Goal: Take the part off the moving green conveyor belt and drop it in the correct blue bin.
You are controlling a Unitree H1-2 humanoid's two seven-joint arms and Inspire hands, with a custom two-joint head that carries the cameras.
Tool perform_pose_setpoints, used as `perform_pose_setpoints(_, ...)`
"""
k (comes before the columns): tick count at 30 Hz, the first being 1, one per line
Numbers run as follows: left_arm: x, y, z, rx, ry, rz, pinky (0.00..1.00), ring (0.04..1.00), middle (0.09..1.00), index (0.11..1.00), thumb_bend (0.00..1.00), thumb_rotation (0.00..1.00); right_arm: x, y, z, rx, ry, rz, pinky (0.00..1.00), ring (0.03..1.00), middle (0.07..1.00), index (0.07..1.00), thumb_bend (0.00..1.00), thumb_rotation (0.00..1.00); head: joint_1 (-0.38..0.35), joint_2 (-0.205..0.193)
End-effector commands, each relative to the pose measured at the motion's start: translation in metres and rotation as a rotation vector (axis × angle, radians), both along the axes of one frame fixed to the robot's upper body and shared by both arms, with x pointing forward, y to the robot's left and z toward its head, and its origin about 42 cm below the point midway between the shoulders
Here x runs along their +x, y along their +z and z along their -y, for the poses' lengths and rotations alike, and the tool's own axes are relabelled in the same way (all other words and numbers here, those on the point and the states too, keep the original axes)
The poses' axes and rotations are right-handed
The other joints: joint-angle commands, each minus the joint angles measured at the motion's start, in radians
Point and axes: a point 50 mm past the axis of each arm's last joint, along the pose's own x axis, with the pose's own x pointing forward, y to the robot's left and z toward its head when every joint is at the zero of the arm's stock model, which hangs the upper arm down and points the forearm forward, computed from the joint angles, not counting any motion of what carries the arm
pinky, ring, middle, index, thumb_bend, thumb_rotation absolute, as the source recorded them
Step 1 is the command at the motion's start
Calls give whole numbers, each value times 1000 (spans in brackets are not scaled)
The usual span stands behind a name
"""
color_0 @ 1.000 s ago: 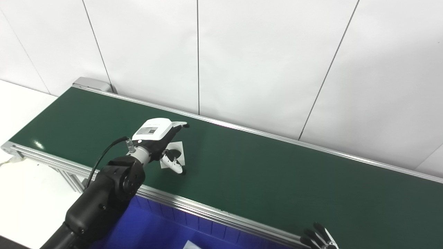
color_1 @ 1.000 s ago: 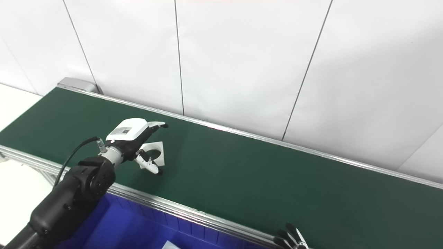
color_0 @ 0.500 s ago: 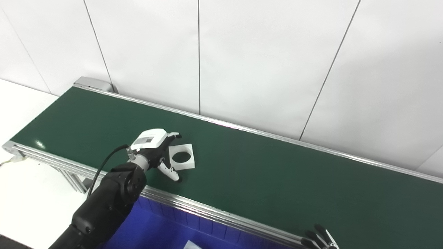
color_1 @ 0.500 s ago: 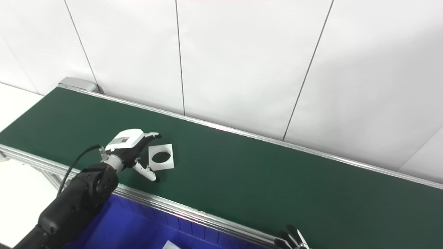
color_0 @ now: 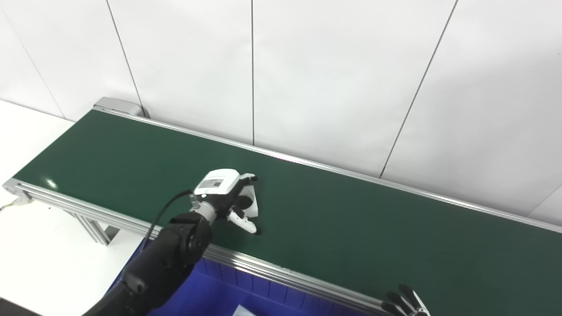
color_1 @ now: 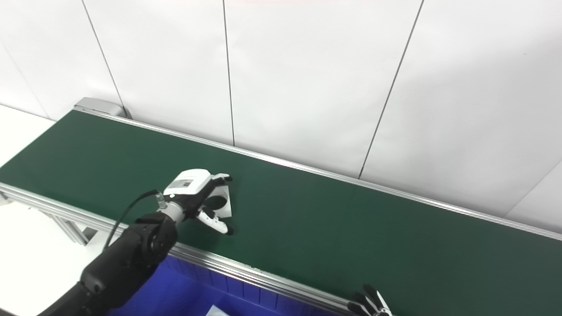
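Observation:
I can see a pale item [color_0: 243,311] peeking out in the blue bin [color_0: 216,287], so I should expect more white square parts inside when I bring this one over.
A flat white square part [color_0: 251,202] with a round hole lies on the green conveyor belt [color_0: 351,228], about midway between its front and back rails. My left hand [color_0: 232,201] hovers right over it and hides most of it. The fingers [color_0: 249,178] reach past the part's far edge and the thumb [color_0: 246,224] points along its near side, so the hand stands open around the part, and I cannot tell if it touches it. Only the dark fingertips of my right hand [color_0: 405,302] show at the bottom edge, spread apart, over the belt's front edge.
A blue bin [color_0: 206,292] sits under the belt's front rail [color_0: 281,274], with a pale item [color_0: 242,310] showing at the bottom edge. A white wall runs close behind the belt. A white table surface [color_0: 39,250] lies at the left.
The part has ridden the belt to the right. My left hand fell behind it half a second ago, then moved right and now covers it again. The right hand stays put.

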Motion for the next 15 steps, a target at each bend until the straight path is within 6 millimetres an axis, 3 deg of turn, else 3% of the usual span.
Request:
perform_pose_setpoints(1, 14, 15, 5, 14, -30, 83, 818, 853, 871, 891, 796, 364, 2, 12, -4, 28, 12, 85, 715, 785, 832, 905, 662, 517, -3, 2)
perform_pose_setpoints(6, 18, 10, 13, 2, -34, 94, 774, 815, 846, 861, 774, 326, 1, 13, -5, 30, 12, 84, 715, 785, 832, 905, 665, 519, -4, 4)
perform_pose_setpoints(9, 18, 8, 15, -22, -36, 119, 747, 767, 780, 788, 731, 188, 0, 13, -5, 35, 9, 82, 716, 784, 831, 905, 668, 516, -5, 6)
perform_pose_setpoints(11, 18, 6, 14, -44, -41, 140, 667, 622, 647, 673, 696, 25, -1, 13, -5, 33, 8, 83, 713, 781, 828, 904, 667, 517, -6, 8)
perform_pose_setpoints(12, 17, 4, 12, -66, -45, 152, 664, 616, 642, 668, 694, 20, -1, 13, -4, 33, 8, 84, 713, 781, 828, 904, 667, 517, -6, 11)
perform_pose_setpoints(13, 17, 3, 11, -80, -48, 160, 524, 480, 535, 601, 576, 8, -2, 14, -4, 34, 8, 85, 713, 782, 829, 904, 663, 514, -6, 12)
perform_pose_setpoints(15, 15, 0, 7, -112, -51, 154, 402, 398, 479, 565, 509, 1, -2, 14, -4, 35, 7, 86, 711, 782, 830, 903, 666, 517, -5, 13)
